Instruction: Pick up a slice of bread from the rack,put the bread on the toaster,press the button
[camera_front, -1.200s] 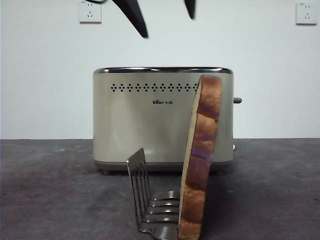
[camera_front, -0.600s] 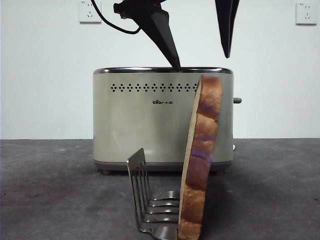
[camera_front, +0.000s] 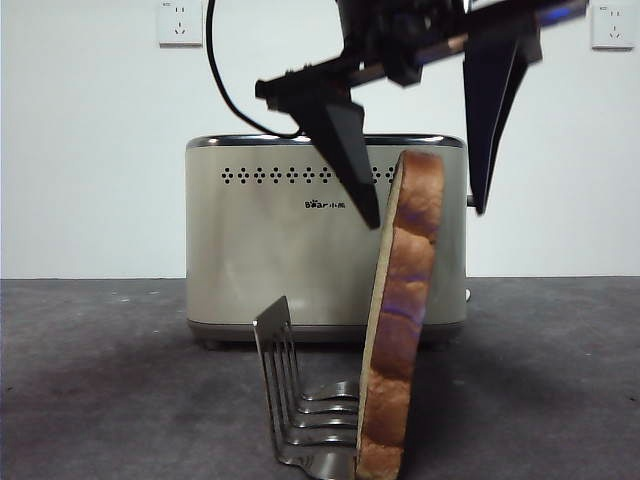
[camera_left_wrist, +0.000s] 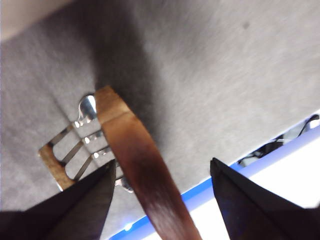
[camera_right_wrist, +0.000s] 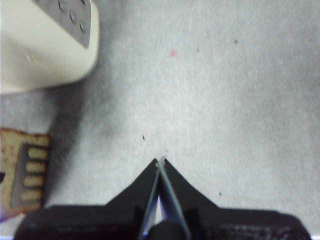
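Observation:
The slice of bread (camera_front: 403, 300) will come loose and leave the rack behind when I lift, because a wide gap (camera_front: 332, 355) lies between the slice and the rack's upright side.
The slice of bread (camera_front: 400, 320) stands on edge in the steel rack (camera_front: 290, 400), close to the front view's camera, with the cream toaster (camera_front: 270, 240) behind it. My left gripper (camera_front: 425, 213) hangs open over the top of the slice, one jaw on each side of it and neither touching. The left wrist view shows the same: the bread's brown crust (camera_left_wrist: 135, 150) runs between the left gripper (camera_left_wrist: 161, 165) jaws, with the rack (camera_left_wrist: 70, 150) beside it. The toaster's lever (camera_front: 469, 201) is mostly hidden behind one jaw. My right gripper (camera_right_wrist: 161, 162) is shut and empty over bare table.
Two wall sockets (camera_front: 180, 22) sit high on the white wall. A black cable (camera_front: 215, 70) hangs from the left arm above the toaster. The right wrist view shows a corner of the toaster (camera_right_wrist: 40, 45) and the rack's slotted end (camera_right_wrist: 30, 167).
The left gripper has come down from the top of the picture. Its open jaws now reach the level of the bread's top. Bread, rack and toaster have not moved.

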